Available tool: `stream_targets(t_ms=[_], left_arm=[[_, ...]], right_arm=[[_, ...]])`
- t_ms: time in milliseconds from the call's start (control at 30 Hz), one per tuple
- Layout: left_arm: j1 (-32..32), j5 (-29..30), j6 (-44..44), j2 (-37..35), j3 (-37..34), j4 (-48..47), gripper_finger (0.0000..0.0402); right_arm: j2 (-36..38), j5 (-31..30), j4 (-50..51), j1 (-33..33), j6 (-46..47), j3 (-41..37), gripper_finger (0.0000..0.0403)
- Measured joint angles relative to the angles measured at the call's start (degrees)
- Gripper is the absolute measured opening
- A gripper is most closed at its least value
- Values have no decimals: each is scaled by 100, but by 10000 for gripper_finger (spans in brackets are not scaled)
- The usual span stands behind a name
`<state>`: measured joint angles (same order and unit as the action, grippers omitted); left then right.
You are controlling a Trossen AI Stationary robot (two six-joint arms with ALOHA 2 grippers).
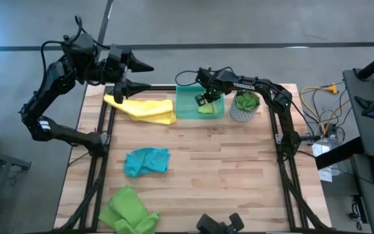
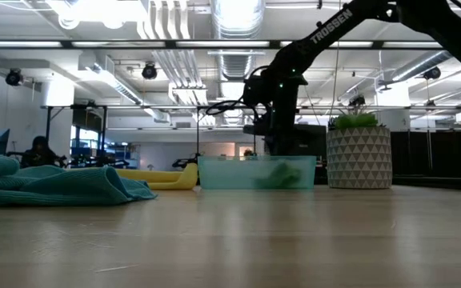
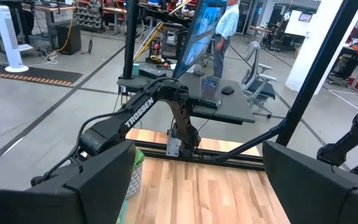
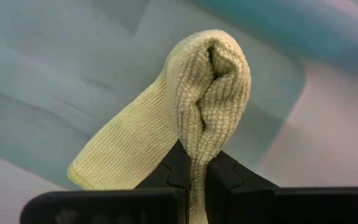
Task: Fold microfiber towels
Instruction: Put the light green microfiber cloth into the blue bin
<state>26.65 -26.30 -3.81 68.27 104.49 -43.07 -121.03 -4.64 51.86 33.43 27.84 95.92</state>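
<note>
I can see a bunched fold of the lime green towel (image 4: 213, 84) sticking out past the ends of my right gripper's fingers, so I should let go of it and press the towel flat in the tray (image 1: 217, 108).
My right gripper (image 1: 203, 99) reaches down into the translucent green tray (image 1: 186, 112) and is shut on a lime green towel (image 1: 207, 109), which takes up the middle of the right wrist view (image 4: 204, 93). My left gripper (image 1: 141, 75) is open and empty, in the air over the table's far left edge, just beyond the yellow towel (image 1: 145, 108). The yellow towel lies crumpled on the table left of the tray. A teal towel (image 1: 147, 160) lies bunched mid-table. A second lime green towel (image 1: 128, 211) lies at the near left edge. My right gripper pinches a bunched fold of the lime green towel (image 4: 197, 155) between its two fingers, several layers thick. The fingers come from above, pointing down into the tray. The fold bulges out past the fingertips. In the low view the towel (image 2: 277, 174) sits low inside the tray.
A potted plant in a white patterned pot (image 1: 244, 108) stands right of the tray, close to my right arm. The tray's walls (image 2: 214, 172) surround my right gripper. Bare wood lies in the table's middle and near right (image 1: 239, 175).
</note>
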Motion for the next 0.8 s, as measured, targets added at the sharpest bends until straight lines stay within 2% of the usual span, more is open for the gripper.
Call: stream_targets(t_ms=[167, 467, 800], left_arm=[[0, -5, 0, 0, 0, 1, 335], [0, -9, 0, 0, 0, 4, 335], [0, -9, -15, 0, 0, 7, 335]], right_arm=[[0, -5, 17, 20, -132, -4, 26], [2, -183, 125, 50, -235, 50, 114], [9, -510, 736, 66, -636, 686, 136]])
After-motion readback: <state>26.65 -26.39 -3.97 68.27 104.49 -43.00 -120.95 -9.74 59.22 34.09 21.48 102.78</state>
